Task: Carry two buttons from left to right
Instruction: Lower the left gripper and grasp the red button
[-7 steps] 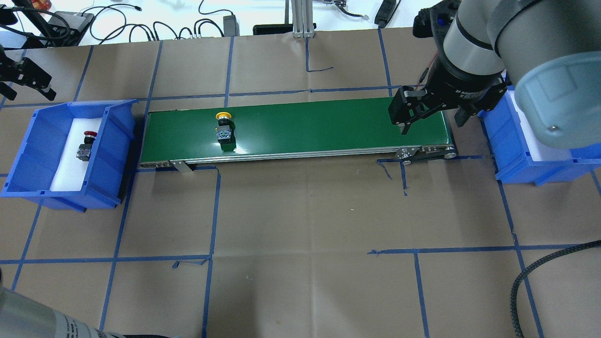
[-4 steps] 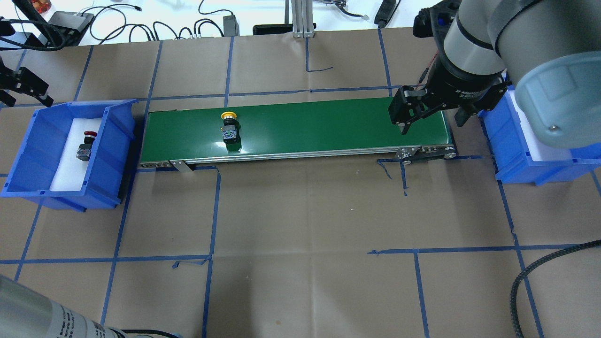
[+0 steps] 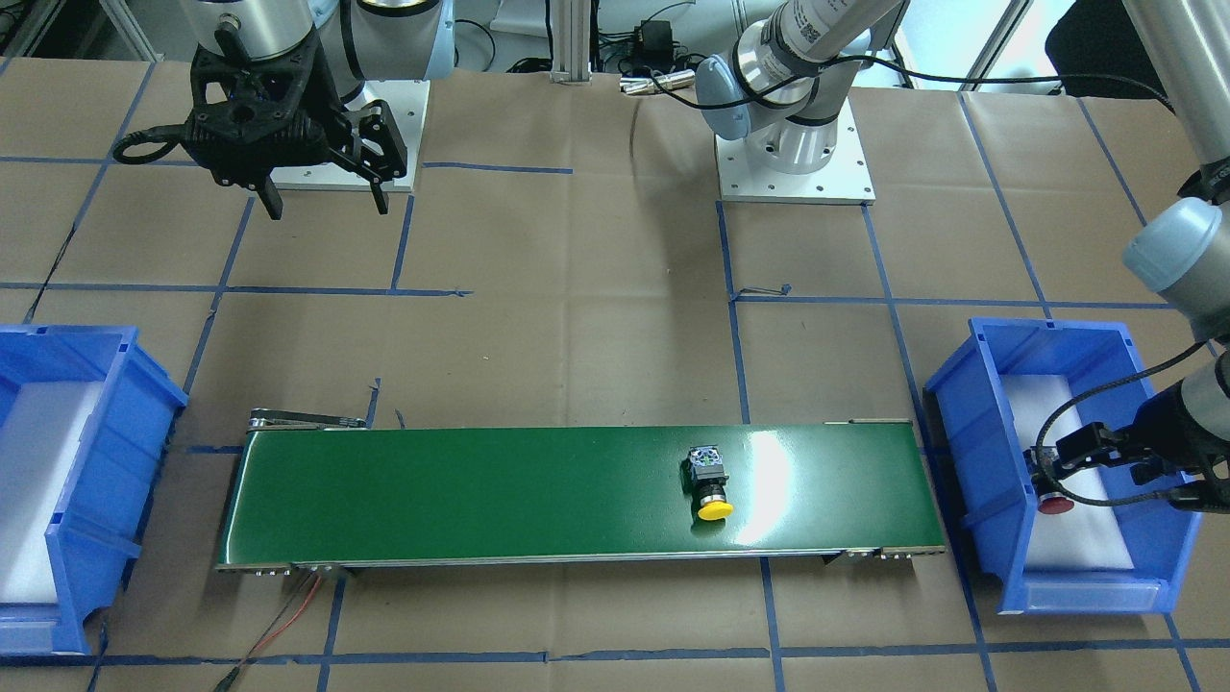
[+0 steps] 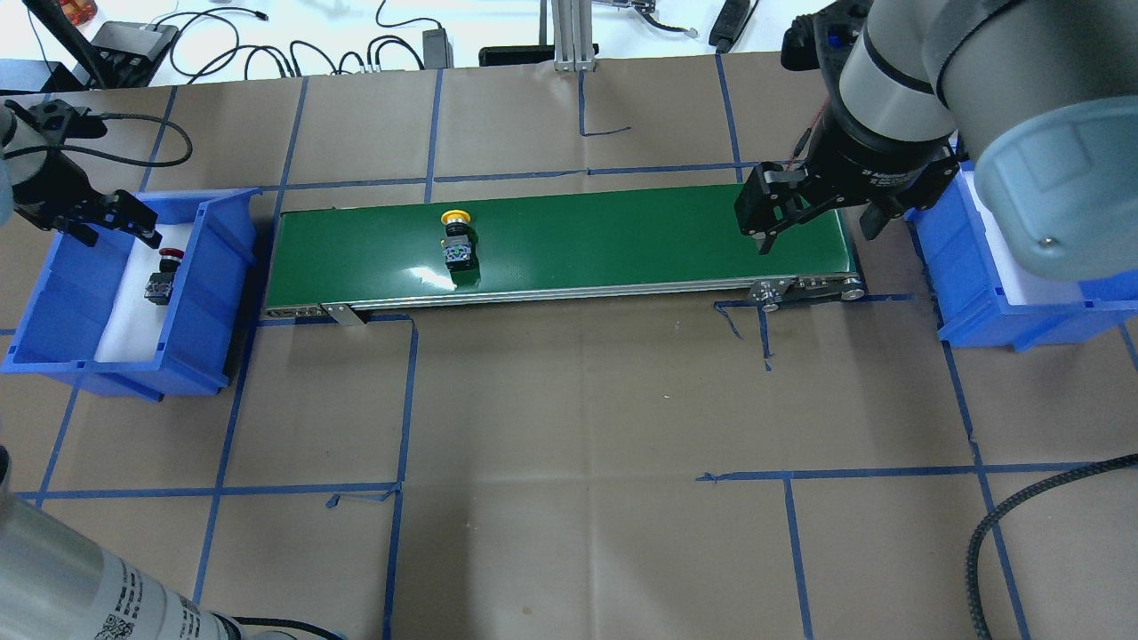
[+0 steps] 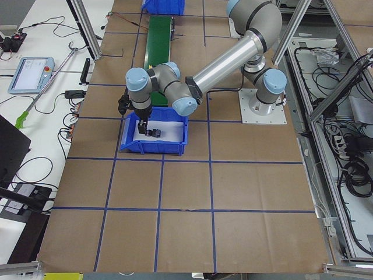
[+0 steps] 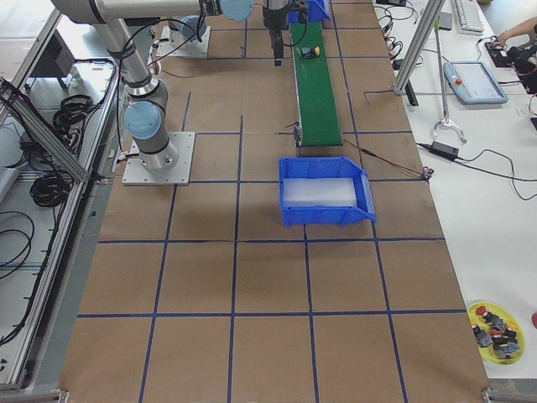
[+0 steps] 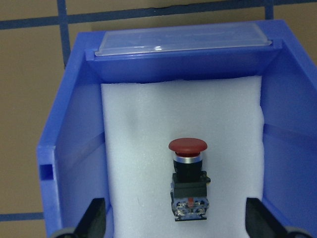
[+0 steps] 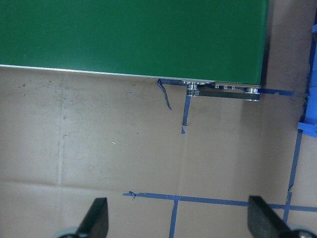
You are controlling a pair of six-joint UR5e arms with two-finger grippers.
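Observation:
I expect the red-capped button [image 7: 188, 168] to ride the green conveyor belt steadily when I lay it there, because it has a boxy block [image 7: 190, 198] behind its round cap.
The yellow-capped button [image 4: 457, 238] lies on its side on the green conveyor belt [image 4: 622, 236], left of the middle; it also shows in the front view [image 3: 709, 483]. The red-capped button [image 4: 163, 276] lies on white foam in the left blue bin [image 4: 222, 267]; the left wrist view shows it [image 7: 188, 183] with its cap pointing away. My left gripper [image 4: 114, 233] is open and hovers over that bin, its fingers [image 7: 94, 220] either side of the red button and above it. My right gripper [image 4: 816, 233] is open and empty above the table, in front of the belt's right part.
A second blue bin [image 4: 978, 311] with white foam stands just past the belt's right end. The table is covered in brown paper with blue tape lines. Cables and small devices [image 4: 267, 53] lie along the far edge. The left bin's walls leave plenty of room around the red button.
The yellow button has travelled to the right along the belt. My left gripper has moved down above the left bin. The right arm has not moved.

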